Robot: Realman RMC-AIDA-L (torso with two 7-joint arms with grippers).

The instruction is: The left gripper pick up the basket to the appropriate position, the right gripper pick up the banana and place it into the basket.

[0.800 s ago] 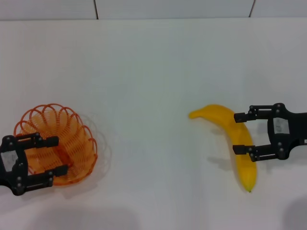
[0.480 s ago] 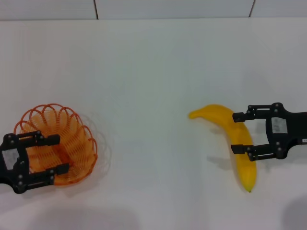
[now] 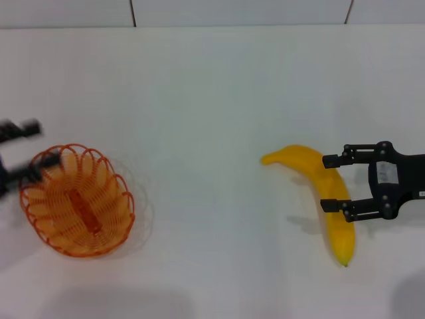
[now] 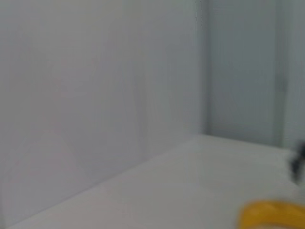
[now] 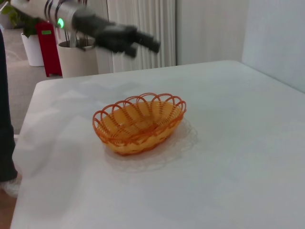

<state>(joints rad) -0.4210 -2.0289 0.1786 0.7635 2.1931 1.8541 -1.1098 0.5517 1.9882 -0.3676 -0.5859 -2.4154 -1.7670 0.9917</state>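
Observation:
Next, I tip my left gripper's fingers down and turn them to straddle the basket's edge nearest that arm's base before I move the basket, because that gripper is pointing level above the basket's rim.
The orange wire basket stands on the white table at the left; it also shows in the right wrist view. My left gripper is blurred at the left edge, just behind the basket's far-left rim, open and empty. In the right wrist view the left gripper hangs above and behind the basket. The yellow banana lies on the table at the right. My right gripper is open, both fingers above the banana. A bit of the banana shows in the left wrist view.
The white table stretches between basket and banana. A wall with tile seams runs along the far edge. Beyond the table's end stand a white planter and a red object.
My left gripper has moved off the basket, away toward the far left, and shows blurred. The basket stays on the table. The right gripper and banana have not moved.

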